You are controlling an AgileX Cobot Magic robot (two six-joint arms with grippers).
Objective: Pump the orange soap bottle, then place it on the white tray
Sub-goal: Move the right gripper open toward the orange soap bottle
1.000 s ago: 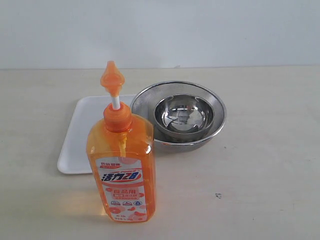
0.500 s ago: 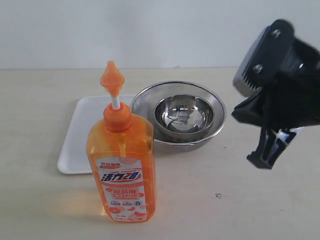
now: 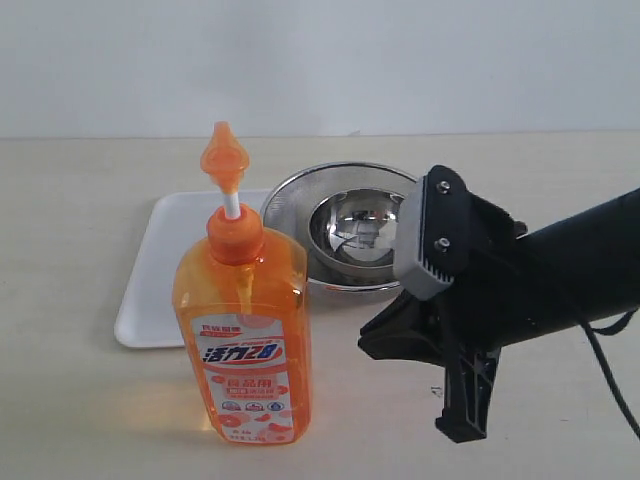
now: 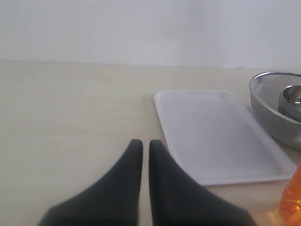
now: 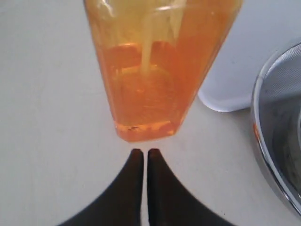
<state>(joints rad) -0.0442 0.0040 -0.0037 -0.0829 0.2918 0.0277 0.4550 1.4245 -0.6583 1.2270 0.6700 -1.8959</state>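
Note:
The fingers of my right gripper are closed and low beside the orange soap bottle's base (image 3: pixel 262 424), so next I back away, open them wide and grip the bottle (image 3: pixel 245 325) around its body.
The orange soap bottle (image 3: pixel 243 330) stands upright at the front left of the table, its pump head (image 3: pixel 223 157) raised on the white stem. Behind it lies the white tray (image 3: pixel 160 265), which holds nothing. My right gripper (image 3: pixel 368 343) reaches in from the right, low over the table, a short way from the bottle's right side. In the right wrist view the right gripper (image 5: pixel 145 151) is shut and holds nothing, just short of the bottle's base (image 5: pixel 148 94). The left gripper (image 4: pixel 146 142) is shut beside the tray (image 4: pixel 216 136), with the bottle's edge (image 4: pixel 292 200) off to one side.
A round steel strainer (image 3: pixel 300 190) with a smaller steel bowl (image 3: pixel 350 232) inside stands right of the tray, just behind my right arm. Its rim also shows in both wrist views, strainer (image 4: pixel 268 110) and strainer (image 5: pixel 277 141). A white wall closes the back.
My right arm has come in from the right and dropped down and leftward toward the bottle. The bottle, the tray and the strainer have not moved.

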